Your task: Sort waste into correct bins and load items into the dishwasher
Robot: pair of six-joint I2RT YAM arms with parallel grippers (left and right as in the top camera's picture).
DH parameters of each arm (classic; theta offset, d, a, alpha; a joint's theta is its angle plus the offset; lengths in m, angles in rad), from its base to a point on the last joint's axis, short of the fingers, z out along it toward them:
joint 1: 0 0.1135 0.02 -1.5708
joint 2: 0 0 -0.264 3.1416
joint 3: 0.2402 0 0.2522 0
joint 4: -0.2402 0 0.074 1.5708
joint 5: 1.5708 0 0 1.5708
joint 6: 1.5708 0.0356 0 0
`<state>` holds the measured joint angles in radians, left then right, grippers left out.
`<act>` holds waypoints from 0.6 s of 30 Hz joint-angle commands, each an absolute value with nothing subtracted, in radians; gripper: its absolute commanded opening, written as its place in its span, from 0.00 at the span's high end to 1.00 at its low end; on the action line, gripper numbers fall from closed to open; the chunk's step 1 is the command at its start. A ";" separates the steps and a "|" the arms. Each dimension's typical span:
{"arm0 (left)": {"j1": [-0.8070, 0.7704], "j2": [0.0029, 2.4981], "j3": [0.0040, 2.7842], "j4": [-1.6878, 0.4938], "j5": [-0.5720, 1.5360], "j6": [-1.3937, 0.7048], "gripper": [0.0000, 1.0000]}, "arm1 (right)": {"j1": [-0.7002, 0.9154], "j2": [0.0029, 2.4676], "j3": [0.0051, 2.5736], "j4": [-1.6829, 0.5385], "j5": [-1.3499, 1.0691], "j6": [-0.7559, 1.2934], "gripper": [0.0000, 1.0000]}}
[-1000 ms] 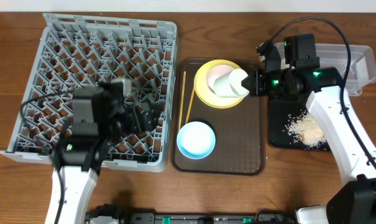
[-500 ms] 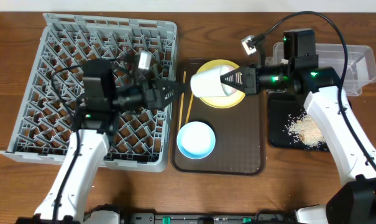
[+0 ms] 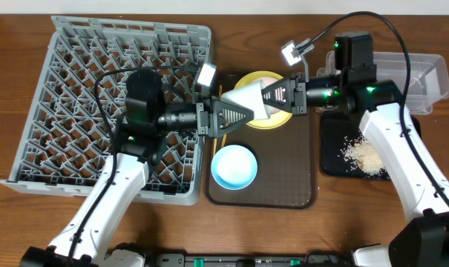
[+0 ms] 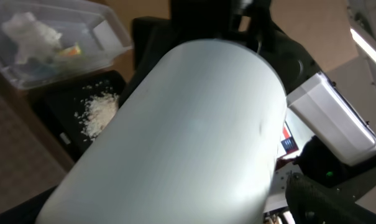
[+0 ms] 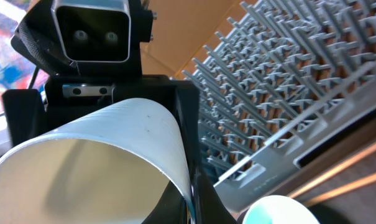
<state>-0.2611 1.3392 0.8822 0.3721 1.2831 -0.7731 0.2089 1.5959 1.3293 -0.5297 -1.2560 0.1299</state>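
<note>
The robot's right gripper is holding the white cup (image 3: 263, 109) by its rim, across from the grey dish rack, so next the left gripper takes its base (image 3: 234, 98) and puts the cup in the rack.
My right gripper (image 3: 274, 96) is shut on the rim of the cream-white cup (image 3: 248, 98) and holds it tipped on its side above the yellow plate (image 3: 269, 123). The right wrist view shows its fingers (image 5: 191, 199) pinching the cup's wall (image 5: 82, 168). My left gripper (image 3: 237, 113) reaches from the grey dish rack (image 3: 76, 74), jaws spread around the cup's base. The cup's outside fills the left wrist view (image 4: 188, 137). A light blue bowl (image 3: 234, 165) sits on the brown tray. Chopsticks (image 3: 219, 90) lie at the tray's left edge.
The brown serving tray (image 3: 283, 178) lies between the rack and the bins. The black tray (image 3: 332, 148) holds rice scraps (image 3: 364, 154). The clear tub (image 3: 424, 74) behind it holds the tissue (image 4: 26, 31) and the wrapper (image 4: 69, 50).
My left arm swung right from over the rack to the cup. My right gripper lifted the cup off the plate and carried it left toward the left gripper.
</note>
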 commanded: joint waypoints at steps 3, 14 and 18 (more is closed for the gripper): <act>-0.284 1.341 0.898 0.474 1.290 -0.851 0.00 | 0.234 1.597 1.339 -0.527 -1.314 0.127 0.99; -0.285 1.341 0.898 0.488 1.292 -0.855 0.20 | 0.243 1.597 1.339 -0.514 -1.306 0.126 0.99; -0.285 1.341 0.898 0.488 1.291 -0.842 0.28 | 0.244 1.597 1.339 -0.512 -1.306 0.126 0.99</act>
